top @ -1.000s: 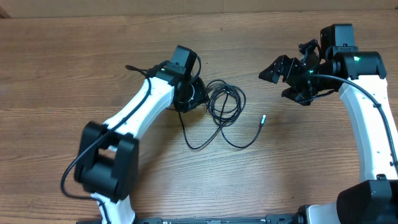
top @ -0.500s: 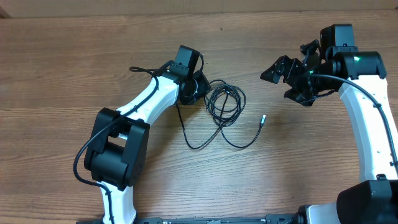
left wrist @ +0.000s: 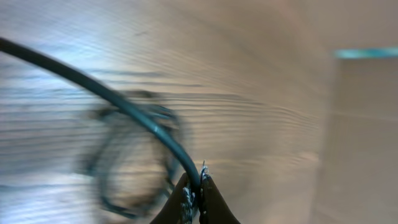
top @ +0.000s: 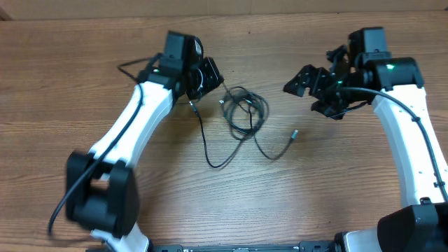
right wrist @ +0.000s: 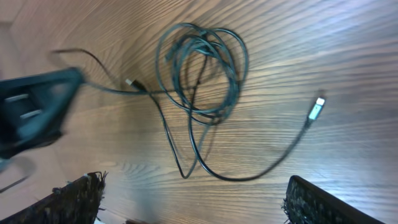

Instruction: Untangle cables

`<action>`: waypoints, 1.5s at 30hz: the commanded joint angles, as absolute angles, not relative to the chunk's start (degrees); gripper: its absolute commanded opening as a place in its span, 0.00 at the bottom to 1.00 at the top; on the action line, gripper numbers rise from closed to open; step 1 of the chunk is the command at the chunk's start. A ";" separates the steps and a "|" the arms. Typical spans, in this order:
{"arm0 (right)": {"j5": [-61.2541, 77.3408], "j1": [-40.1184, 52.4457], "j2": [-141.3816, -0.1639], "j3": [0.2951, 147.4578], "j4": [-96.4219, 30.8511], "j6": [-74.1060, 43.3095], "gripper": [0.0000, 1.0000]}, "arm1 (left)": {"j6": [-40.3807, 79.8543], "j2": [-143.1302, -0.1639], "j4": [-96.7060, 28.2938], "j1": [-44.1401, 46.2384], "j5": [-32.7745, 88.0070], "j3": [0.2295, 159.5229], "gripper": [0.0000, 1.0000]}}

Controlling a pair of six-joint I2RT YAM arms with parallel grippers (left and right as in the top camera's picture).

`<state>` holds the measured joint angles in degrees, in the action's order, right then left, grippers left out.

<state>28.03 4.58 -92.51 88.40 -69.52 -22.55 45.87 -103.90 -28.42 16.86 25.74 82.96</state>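
Note:
I should take the loose cable end beside the coil (top: 262, 110) with my right gripper and lift it away from my left gripper's piece of cable, as that piece runs straight into the unheld coil (top: 229, 92).
A tangle of thin black cables (top: 243, 110) lies coiled on the wooden table near its middle, with loose strands trailing toward the front and a small plug end (top: 295, 134) to the right. The coil shows in the right wrist view (right wrist: 202, 68), with the plug (right wrist: 316, 109). My left gripper (top: 201, 87) is shut on a cable strand (left wrist: 134, 112) just left of the coil; its view is blurred. My right gripper (top: 308, 87) is open and empty, held above the table to the right of the coil.
The wooden table (top: 70, 91) fills the view. A thicker black cable (top: 133, 66) runs along the left arm. The back edge of the table runs along the top of the overhead view.
My left arm has swung left and back, pulling a strand with it. The coil has shifted left and changed shape. My right gripper has moved slightly left.

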 commanded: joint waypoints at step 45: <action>14.92 16.64 -105.10 118.61 -67.96 -15.68 0.04 | 35.68 -83.35 -28.21 10.55 32.38 85.32 0.04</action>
